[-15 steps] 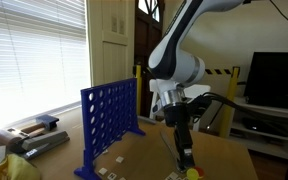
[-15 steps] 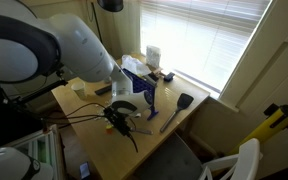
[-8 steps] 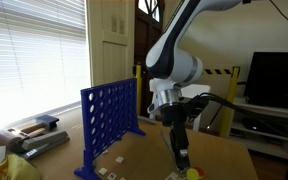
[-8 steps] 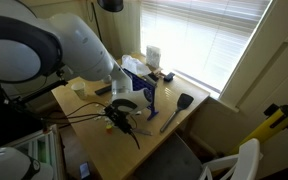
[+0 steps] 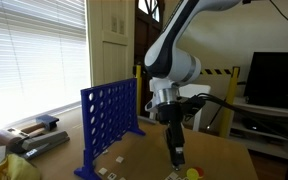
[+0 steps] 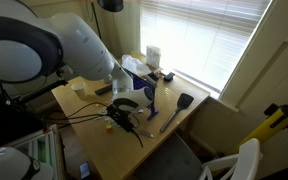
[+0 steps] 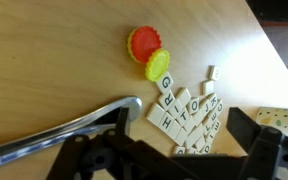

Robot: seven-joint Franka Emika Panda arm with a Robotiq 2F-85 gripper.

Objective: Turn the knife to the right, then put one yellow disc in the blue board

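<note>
My gripper's open fingers are above the letter tiles (image 7: 187, 116), away from the yellow disc (image 7: 157, 65), so I should move across to the yellow disc before I go down and close.
In the wrist view the silver knife (image 7: 69, 128) lies flat on the wooden table, its rounded tip next to my left finger (image 7: 88, 156). The yellow disc (image 7: 159, 66) is tilted up, leaning on an orange-red disc (image 7: 141, 42). My gripper (image 7: 174, 168) is open and empty, its jaws wide apart above the scattered letter tiles (image 7: 189, 110). In an exterior view the gripper (image 5: 177, 152) hangs low over the table, with the yellow disc (image 5: 192, 172) by it and the upright blue board (image 5: 109, 125) to its left. The board also shows in an exterior view (image 6: 147, 95).
Tools and clutter (image 5: 34, 135) lie behind the board. A black spatula (image 6: 176, 108) lies near the table's far edge by the window. Boxes and cups (image 6: 152, 62) stand at the back. The table edge (image 5: 246, 160) is close beside the gripper.
The gripper has shifted slightly toward the blue board and stays open. The knife and discs have not visibly moved.
</note>
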